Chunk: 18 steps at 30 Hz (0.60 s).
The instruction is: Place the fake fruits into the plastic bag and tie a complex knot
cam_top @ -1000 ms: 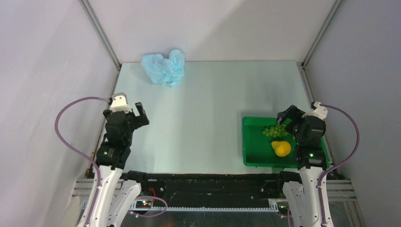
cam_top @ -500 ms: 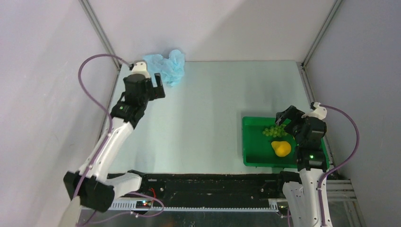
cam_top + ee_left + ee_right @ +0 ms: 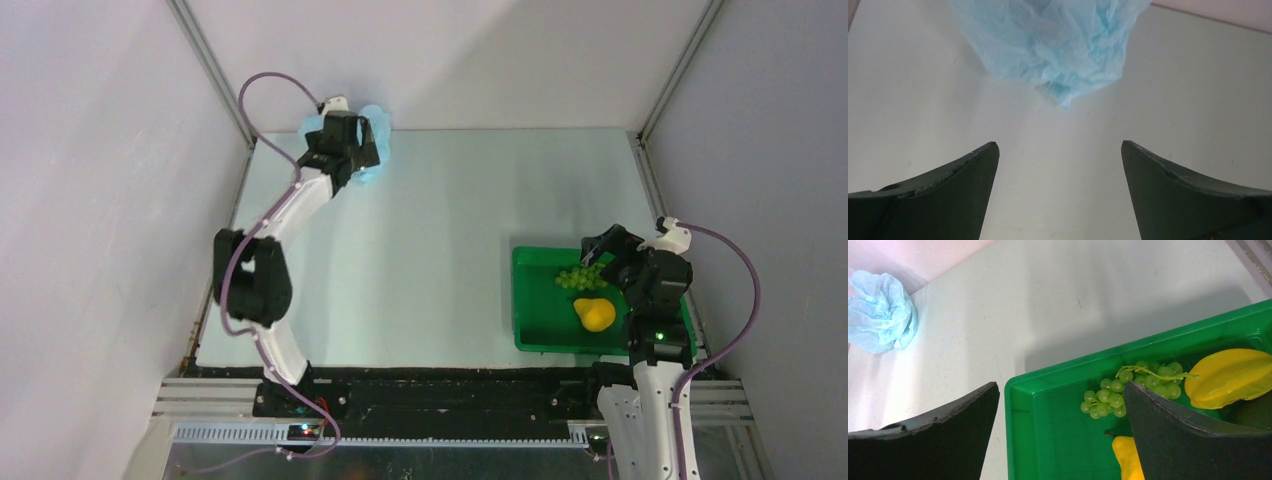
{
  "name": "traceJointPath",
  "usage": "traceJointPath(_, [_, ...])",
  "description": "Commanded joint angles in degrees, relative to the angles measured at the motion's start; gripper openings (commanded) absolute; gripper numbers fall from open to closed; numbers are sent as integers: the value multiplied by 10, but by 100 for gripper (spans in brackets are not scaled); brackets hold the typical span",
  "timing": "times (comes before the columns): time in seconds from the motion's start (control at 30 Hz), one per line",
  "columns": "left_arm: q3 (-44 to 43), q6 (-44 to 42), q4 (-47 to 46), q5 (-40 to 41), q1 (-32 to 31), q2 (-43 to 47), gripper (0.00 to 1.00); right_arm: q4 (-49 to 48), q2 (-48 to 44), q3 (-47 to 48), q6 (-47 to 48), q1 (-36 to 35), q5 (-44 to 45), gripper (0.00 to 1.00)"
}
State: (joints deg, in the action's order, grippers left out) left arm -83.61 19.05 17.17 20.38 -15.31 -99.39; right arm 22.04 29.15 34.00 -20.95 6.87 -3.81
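My open left gripper should keep moving toward the bag (image 3: 1063, 52) until the bag's folds are between the gripper's fingers, because the plastic bag's near tip (image 3: 1064, 96) is in line with those fingers.
The crumpled light-blue plastic bag (image 3: 374, 122) lies at the table's back left corner and fills the top of the left wrist view (image 3: 1053, 40). My left gripper (image 3: 358, 152) hangs over it, open and empty (image 3: 1059, 145), with the bag's near tip just beyond the fingertips. The green grapes (image 3: 580, 277) and a yellow pear-like fruit (image 3: 597, 315) lie in the green tray (image 3: 535, 335). My right gripper (image 3: 603, 247) hovers open above the tray's back part, holding nothing (image 3: 1060, 385). In the right wrist view I see the grapes (image 3: 1108, 400), the pear (image 3: 1127, 457) and another ridged yellow fruit (image 3: 1230, 377).
The tray (image 3: 1048, 440) stands at the table's right front, close to the right arm's base. White walls with metal frame posts (image 3: 215, 80) close in the table at the back and on both sides. The bag (image 3: 880, 312) rests near the back wall.
My left arm has stretched from the near left out to the back left corner, and its gripper now sits over the bag. The right arm has stayed still.
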Motion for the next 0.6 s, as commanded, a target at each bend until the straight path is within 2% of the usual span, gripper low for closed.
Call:
traceJointPath(0.0, [-143,13,27,44,15,-100,99,-16,-5,7,0,1,-14,99])
traceJointPath(0.23, [-316,9,116,35,56,-224,99,-20,-7,7,0,1,-35,99])
traceJointPath(0.33, [-351,4,131,32,66,-261,99,-25,-1,7,2,1,-35,99])
traceJointPath(0.43, [-350,10,118,24,75,-276,99,-26,1,8,1,1,-36,99])
traceJointPath(0.57, [-368,38,107,-18,93,-302,99,-27,-3,7,2,1,-39,99])
